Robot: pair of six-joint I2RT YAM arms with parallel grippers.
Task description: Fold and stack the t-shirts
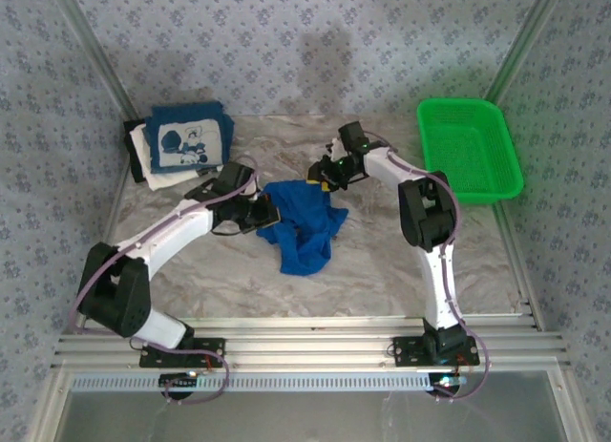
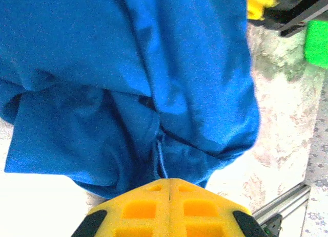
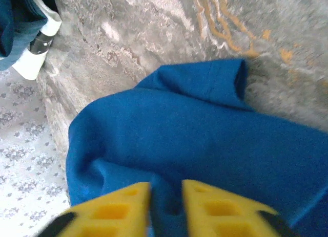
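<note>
Next, my left gripper pulls the shirt's edge (image 1: 268, 235) away to spread the shirt out before my right gripper takes a near corner, because the blue t-shirt is bunched in folds (image 1: 302, 234).
A royal-blue t-shirt (image 1: 301, 227) lies crumpled in the middle of the marbled table (image 1: 382, 270). My left gripper (image 1: 260, 211) is at the shirt's left edge. Its yellow fingers (image 2: 138, 209) are pressed together, and a seam of the blue cloth (image 2: 128, 68) runs into their tips. My right gripper (image 1: 325, 179) is at the shirt's far edge, and its yellow fingers (image 3: 215, 203) are open above the blue cloth (image 3: 195, 129). At the back left sits a stack of folded t-shirts (image 1: 181, 141): a navy one with a white cartoon panel on top of white ones.
A green mesh basket (image 1: 468, 146) stands at the back right corner. Patterned walls close in the back and both sides. A metal rail (image 1: 305, 342) runs along the near edge, by the arm bases.
</note>
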